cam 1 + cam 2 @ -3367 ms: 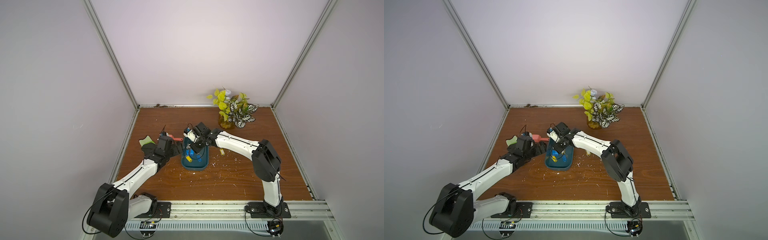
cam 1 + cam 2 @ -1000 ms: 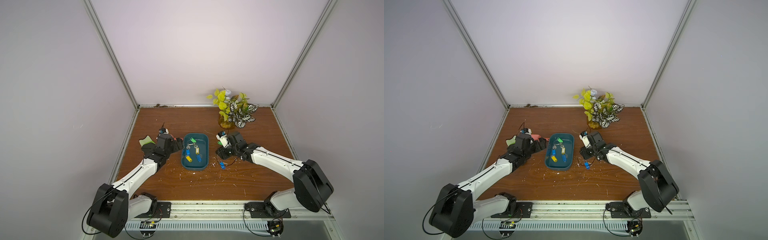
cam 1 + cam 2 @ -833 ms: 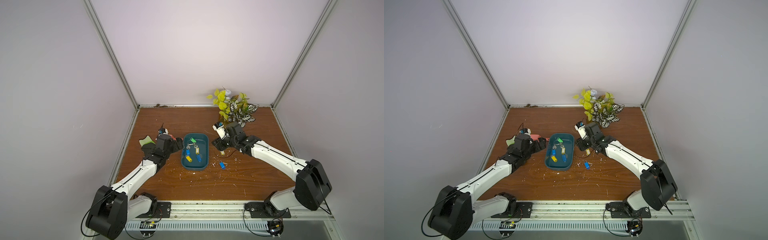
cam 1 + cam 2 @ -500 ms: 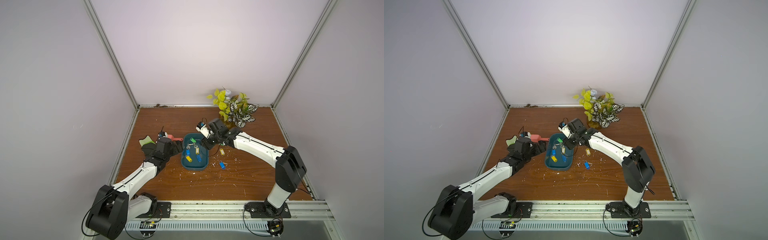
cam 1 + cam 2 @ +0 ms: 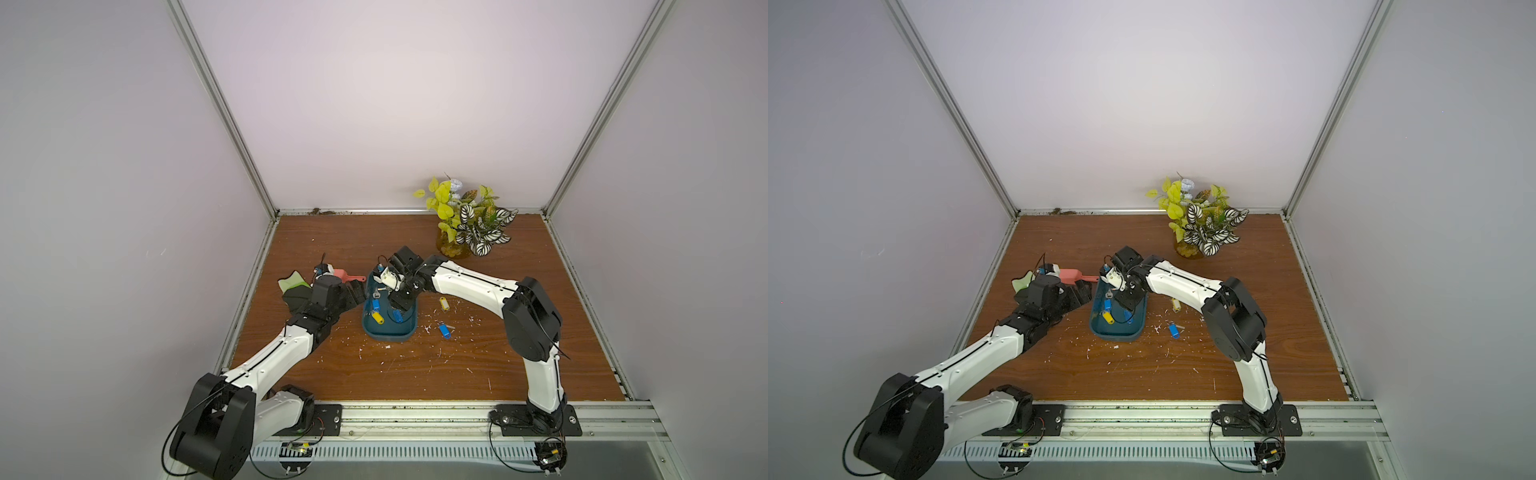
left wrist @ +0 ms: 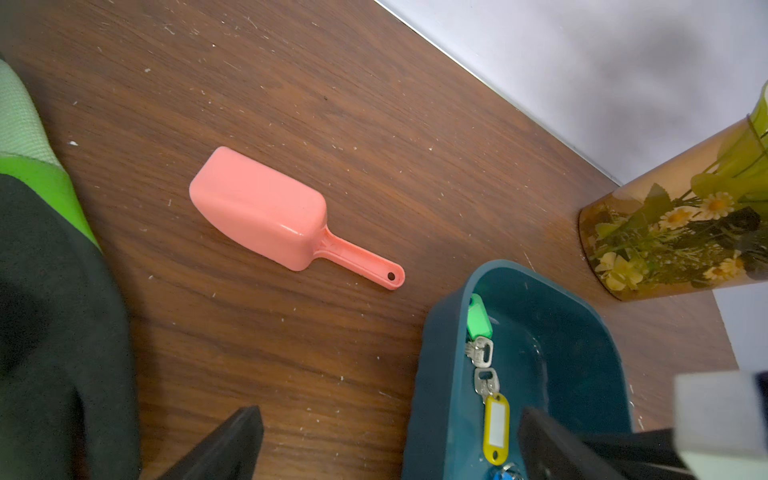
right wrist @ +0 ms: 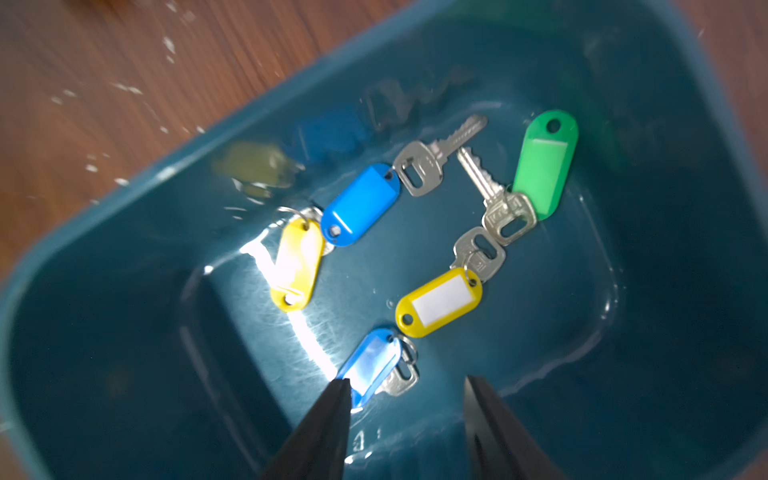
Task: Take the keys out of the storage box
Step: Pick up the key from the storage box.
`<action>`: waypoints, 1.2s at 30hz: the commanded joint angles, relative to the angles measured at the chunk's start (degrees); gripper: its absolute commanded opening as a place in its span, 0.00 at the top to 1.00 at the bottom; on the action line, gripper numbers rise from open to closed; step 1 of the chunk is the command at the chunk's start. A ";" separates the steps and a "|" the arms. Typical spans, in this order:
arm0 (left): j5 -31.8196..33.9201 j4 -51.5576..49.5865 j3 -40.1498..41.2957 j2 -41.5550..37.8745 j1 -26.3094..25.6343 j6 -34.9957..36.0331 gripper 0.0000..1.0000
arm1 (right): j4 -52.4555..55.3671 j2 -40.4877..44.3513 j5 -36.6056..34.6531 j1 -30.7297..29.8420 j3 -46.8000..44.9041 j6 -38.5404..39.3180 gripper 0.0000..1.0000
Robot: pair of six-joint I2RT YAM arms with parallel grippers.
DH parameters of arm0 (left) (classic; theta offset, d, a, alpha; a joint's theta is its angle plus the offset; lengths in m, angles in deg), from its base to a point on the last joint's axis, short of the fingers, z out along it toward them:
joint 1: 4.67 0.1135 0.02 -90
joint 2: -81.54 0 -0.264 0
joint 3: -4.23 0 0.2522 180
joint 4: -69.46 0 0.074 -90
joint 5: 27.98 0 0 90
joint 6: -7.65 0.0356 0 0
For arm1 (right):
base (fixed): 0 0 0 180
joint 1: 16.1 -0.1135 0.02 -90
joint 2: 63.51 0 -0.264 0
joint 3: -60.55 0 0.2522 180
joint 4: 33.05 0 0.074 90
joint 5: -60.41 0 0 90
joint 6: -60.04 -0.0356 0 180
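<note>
The robot's open fingers are across the narrow way of the nearest blue tag [image 7: 370, 365], so its right gripper should keep moving down until they straddle the tag [image 5: 397, 316], then close.
The dark teal storage box [image 5: 388, 330] lies mid-table and holds several keys. The right wrist view shows a green-tagged key [image 7: 544, 166], two yellow-tagged keys [image 7: 439, 301] and two blue-tagged ones [image 7: 360, 203]. My right gripper [image 7: 406, 380] hangs open inside the box, one fingertip [image 7: 338, 395] just over a blue tag [image 7: 370, 365], with nothing between the jaws. My left gripper [image 6: 389, 411] is wide open and straddles the box's left wall [image 6: 432, 374]. A yellow-tagged key [image 5: 444, 304] and a blue-tagged key [image 5: 444, 330] lie on the table right of the box.
A pink scoop [image 6: 266, 216] lies left of the box's far end. A green and black cloth [image 5: 293, 284] sits beside my left wrist. A plant in an amber vase [image 5: 465, 224] stands at the back right. White flecks litter the wood.
My right arm has swung from the table right of the box back over it, and its gripper has dropped into the box and opened a little. My left gripper has stayed almost still at the box's wall.
</note>
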 commanded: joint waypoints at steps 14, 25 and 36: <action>0.29 -0.04 0.10 -0.62 0.76 0.13 0.00 | 9.03 -7.65 -3.41 -1.82 9.60 3.28 0.51; 0.61 -0.41 0.01 -0.71 0.77 0.49 0.00 | 12.01 -10.80 -2.82 -2.28 12.18 3.20 0.60; 0.87 -0.60 -0.06 -0.61 0.81 0.84 0.00 | 13.96 -11.40 -1.93 -2.67 12.81 2.90 0.81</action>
